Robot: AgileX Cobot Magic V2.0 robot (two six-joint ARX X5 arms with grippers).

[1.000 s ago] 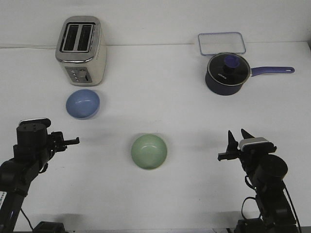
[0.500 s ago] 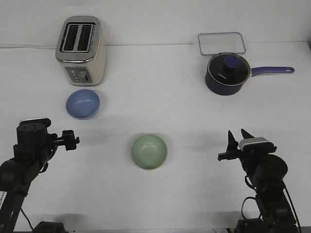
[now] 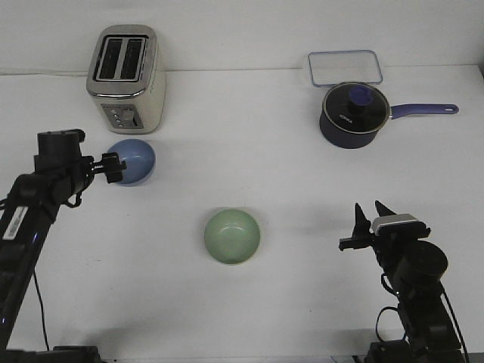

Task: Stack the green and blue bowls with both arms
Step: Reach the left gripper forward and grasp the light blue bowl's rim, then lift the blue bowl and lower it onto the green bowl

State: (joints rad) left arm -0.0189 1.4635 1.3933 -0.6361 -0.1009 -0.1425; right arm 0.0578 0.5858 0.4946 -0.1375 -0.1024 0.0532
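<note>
The blue bowl (image 3: 136,160) and the green bowl (image 3: 232,236) have closely matching round rims, so the blue bowl should hide the green bowl from above when I put the blue bowl into it.
The light blue bowl (image 3: 134,161) sits on the white table in front of the toaster, at the left. The pale green bowl (image 3: 232,236) sits at the table's middle, nearer the front. My left gripper (image 3: 113,168) is at the blue bowl's left rim and covers part of it; I cannot tell whether its jaws are open or touching the bowl. My right gripper (image 3: 363,225) is open and empty, well to the right of the green bowl, near the front.
A silver toaster (image 3: 126,68) stands at the back left, just behind the blue bowl. A dark navy saucepan (image 3: 355,113) with a glass lid and a clear rectangular container (image 3: 345,66) stand at the back right.
My left arm has moved forward, bringing its gripper from the open table up to the blue bowl's left rim. The right arm and both bowls have not moved.
</note>
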